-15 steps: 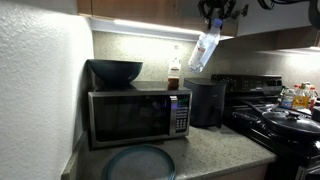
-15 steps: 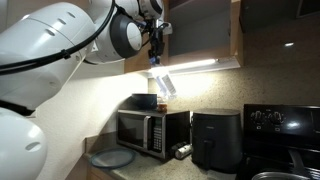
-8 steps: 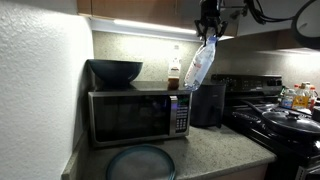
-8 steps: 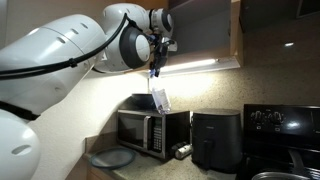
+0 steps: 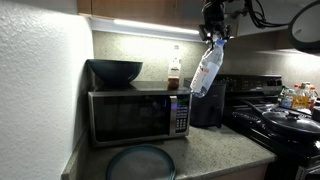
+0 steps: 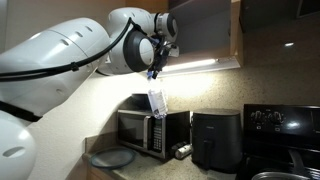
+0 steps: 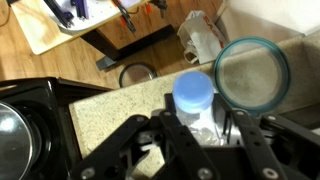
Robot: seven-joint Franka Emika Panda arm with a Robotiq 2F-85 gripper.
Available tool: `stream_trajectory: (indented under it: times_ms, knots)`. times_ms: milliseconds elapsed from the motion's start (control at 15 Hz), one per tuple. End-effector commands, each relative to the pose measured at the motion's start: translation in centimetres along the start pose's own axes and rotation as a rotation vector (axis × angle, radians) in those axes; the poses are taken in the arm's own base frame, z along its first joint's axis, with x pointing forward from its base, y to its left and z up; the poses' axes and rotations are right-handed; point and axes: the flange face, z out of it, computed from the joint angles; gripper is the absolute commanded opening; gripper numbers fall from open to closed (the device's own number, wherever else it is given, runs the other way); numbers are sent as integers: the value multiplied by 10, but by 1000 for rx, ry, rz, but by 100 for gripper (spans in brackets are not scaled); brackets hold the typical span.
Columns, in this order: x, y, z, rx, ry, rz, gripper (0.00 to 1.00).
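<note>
The water bottle hangs below the cabinet's lower edge (image 6: 198, 62) with my gripper close to the cabinet, so next I will draw the bottle (image 6: 157, 101) back a little and then lower it.
My gripper (image 5: 213, 36) is shut on a clear plastic water bottle (image 5: 206, 70) with a blue cap. The bottle hangs from it, tilted, in the air over the counter, in front of the black air fryer (image 5: 207, 102) and the microwave (image 5: 137, 115). In an exterior view the gripper (image 6: 157, 62) holds the bottle (image 6: 156, 100) in front of the microwave (image 6: 150, 131). In the wrist view the bottle's blue cap (image 7: 193, 96) shows between the fingers (image 7: 165, 140), over the granite counter (image 7: 110, 108).
A dark bowl (image 5: 115, 71) and a brown bottle (image 5: 174, 74) stand on the microwave. A round glass plate (image 5: 140, 162) lies on the counter in front. A stove with pans (image 5: 285, 118) stands beside the air fryer. Cabinets (image 6: 205, 30) hang close above.
The gripper has carried the bottle lower and slightly sideways in front of the air fryer and microwave.
</note>
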Motion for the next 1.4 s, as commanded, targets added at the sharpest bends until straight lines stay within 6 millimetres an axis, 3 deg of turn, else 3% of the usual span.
stream_trajectory:
  times_ms: [0, 200, 333, 600, 933, 1000, 1067, 1333]
  knots:
    - [-42, 20, -3, -67, -137, 14, 16]
    - [-62, 30, -4, -105, -206, 3, 16]
    - [-60, 31, -3, -79, -232, -3, 16]
    - [-25, 26, 9, -44, -245, 43, 16]
    - [41, 17, 37, -37, -181, 144, 16]
    - [29, 21, 32, -42, -202, 108, 16]
    - [38, 18, 38, -43, -209, 113, 41]
    - [37, 18, 38, -42, -205, 111, 41]
